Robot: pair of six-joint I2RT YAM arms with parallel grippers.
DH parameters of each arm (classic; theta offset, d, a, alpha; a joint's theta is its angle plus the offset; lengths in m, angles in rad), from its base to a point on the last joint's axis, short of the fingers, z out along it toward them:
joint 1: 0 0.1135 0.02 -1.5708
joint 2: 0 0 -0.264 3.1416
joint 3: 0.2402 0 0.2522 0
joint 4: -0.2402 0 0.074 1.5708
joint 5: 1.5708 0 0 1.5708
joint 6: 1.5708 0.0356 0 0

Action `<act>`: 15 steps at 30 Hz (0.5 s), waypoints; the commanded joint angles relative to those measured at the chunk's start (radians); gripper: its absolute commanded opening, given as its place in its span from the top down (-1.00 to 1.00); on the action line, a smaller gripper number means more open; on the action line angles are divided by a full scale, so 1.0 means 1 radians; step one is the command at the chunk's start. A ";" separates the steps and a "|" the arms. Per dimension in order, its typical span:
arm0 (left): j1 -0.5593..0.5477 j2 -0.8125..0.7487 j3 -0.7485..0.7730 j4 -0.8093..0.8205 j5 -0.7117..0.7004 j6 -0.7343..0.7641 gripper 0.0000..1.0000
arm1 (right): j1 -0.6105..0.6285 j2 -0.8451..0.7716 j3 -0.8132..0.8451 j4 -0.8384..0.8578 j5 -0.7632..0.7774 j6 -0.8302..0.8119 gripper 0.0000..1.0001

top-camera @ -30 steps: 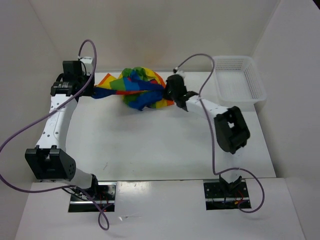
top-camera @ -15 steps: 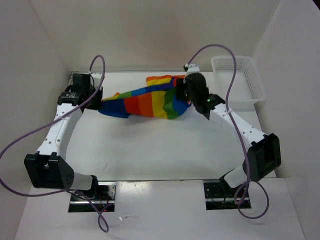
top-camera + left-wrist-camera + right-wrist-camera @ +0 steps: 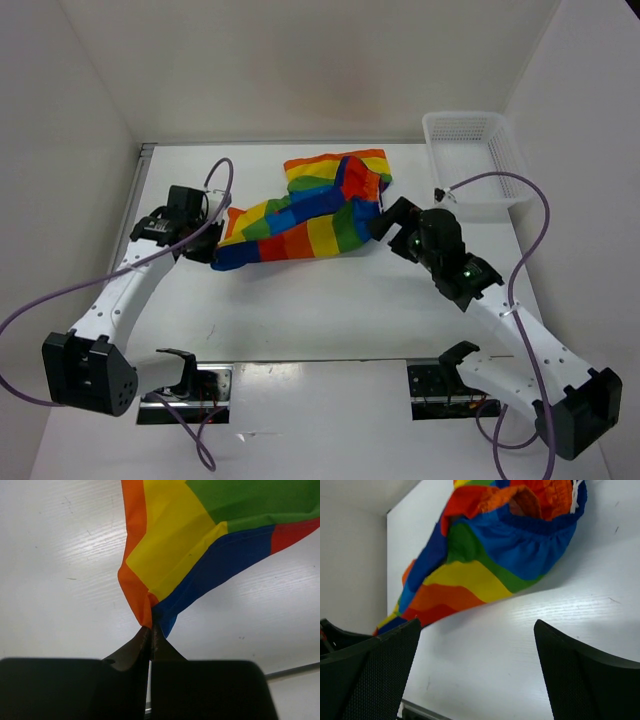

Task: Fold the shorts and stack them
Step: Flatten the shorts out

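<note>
The rainbow-striped shorts (image 3: pixel 322 232) are lying in loose, overlapping folds (image 3: pixel 318 205). They will open out into a wide panel when I pull them between both grippers.
The rainbow-striped shorts (image 3: pixel 305 215) lie stretched across the middle of the table, waistband end toward the back right. My left gripper (image 3: pixel 212 247) is shut on the left corner of the shorts (image 3: pixel 165 575), pinching orange and blue cloth between its tips (image 3: pixel 150 630). My right gripper (image 3: pixel 392 222) hovers just right of the shorts with its jaws wide open and nothing between them (image 3: pixel 477 645). In the right wrist view the shorts (image 3: pixel 495 555) lie ahead of the open fingers, blue waistband facing the camera.
A white mesh basket (image 3: pixel 477 160) stands at the back right corner. White walls enclose the table on three sides. Purple cables loop off both arms.
My right gripper has opened and let go of the shorts, then pulled back toward the near right. The left gripper has drawn its corner nearer and the shorts have spread out flatter.
</note>
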 commanded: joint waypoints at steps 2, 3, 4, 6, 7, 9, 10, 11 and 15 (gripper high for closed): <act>-0.027 -0.031 -0.010 -0.005 0.030 0.004 1.00 | -0.008 0.110 0.069 0.154 0.081 -0.076 -0.99; -0.027 -0.031 -0.010 -0.005 0.030 0.004 1.00 | -0.021 0.152 0.135 0.145 0.066 -0.122 -0.99; -0.027 -0.031 -0.010 -0.005 0.030 0.004 1.00 | -0.078 0.232 0.163 0.145 0.028 -0.164 -0.99; -0.027 -0.031 -0.010 0.006 0.030 0.004 1.00 | -0.130 0.299 0.207 0.174 -0.032 -0.208 -0.99; -0.027 -0.022 0.001 0.006 0.030 0.004 1.00 | -0.159 0.325 0.208 0.195 -0.054 -0.208 -0.99; -0.027 -0.022 0.001 0.006 0.030 0.004 1.00 | -0.182 0.397 0.217 0.237 -0.084 -0.190 -0.99; -0.027 -0.022 0.012 0.006 0.030 0.004 1.00 | -0.193 0.417 0.227 0.257 -0.100 -0.178 -0.99; -0.027 -0.022 0.012 0.006 0.030 0.004 1.00 | -0.205 0.451 0.228 0.271 -0.115 -0.166 -0.99; -0.027 -0.013 0.021 0.015 0.009 0.004 1.00 | -0.205 0.512 0.228 0.321 -0.192 -0.136 -0.99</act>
